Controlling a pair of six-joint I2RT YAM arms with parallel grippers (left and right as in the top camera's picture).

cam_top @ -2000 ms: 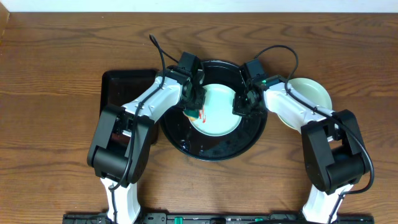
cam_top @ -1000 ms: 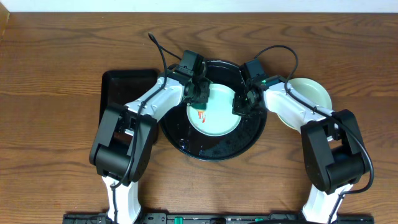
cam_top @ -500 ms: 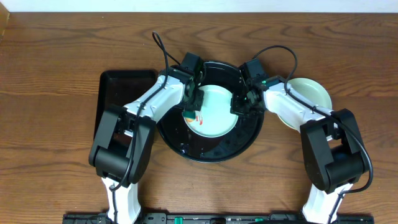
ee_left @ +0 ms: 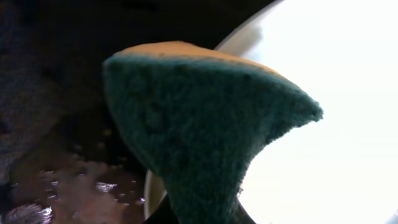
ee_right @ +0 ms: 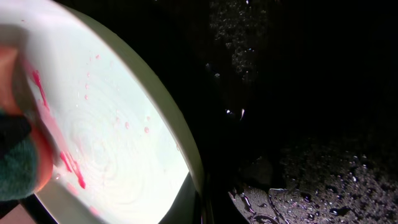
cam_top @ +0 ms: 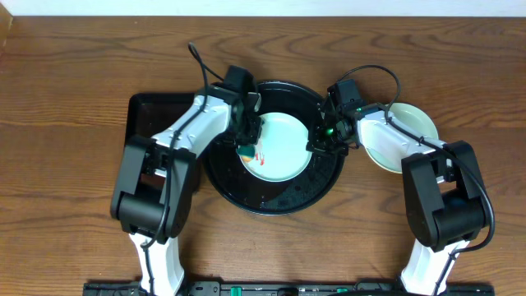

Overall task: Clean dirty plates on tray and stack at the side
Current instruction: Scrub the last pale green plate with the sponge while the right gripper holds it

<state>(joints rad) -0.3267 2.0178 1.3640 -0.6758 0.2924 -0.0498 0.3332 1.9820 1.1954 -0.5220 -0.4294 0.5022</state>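
The sponge is at the plate's rim (cam_top: 241, 158) and red streaks show further in, so next my left gripper wipes the sponge back inward across the sauce (cam_top: 260, 155).
A pale blue-green plate (cam_top: 283, 146) lies in the round black tray (cam_top: 275, 193). Red sauce smears (cam_top: 260, 156) mark its left part. My left gripper (cam_top: 246, 136) is shut on a green and yellow sponge (ee_left: 205, 124) at the plate's left rim (ee_left: 336, 155). My right gripper (cam_top: 320, 136) is shut on the plate's right rim. In the right wrist view the plate (ee_right: 112, 149) shows red streaks (ee_right: 46, 118), with the sponge (ee_right: 15, 165) at the left edge of the view and my fingers (ee_right: 202, 211) at the bottom. Another pale plate (cam_top: 407, 131) sits on the table right of the tray.
A rectangular black tray (cam_top: 152, 115) lies left of the round tray, under my left arm. The round tray's floor is wet with droplets (ee_right: 311, 180). Bare wooden table (cam_top: 66, 189) surrounds both trays.
My left gripper has moved left together with the sponge, the plate and the tray. The red smears are still there. My right gripper has kept its hold on the rim.
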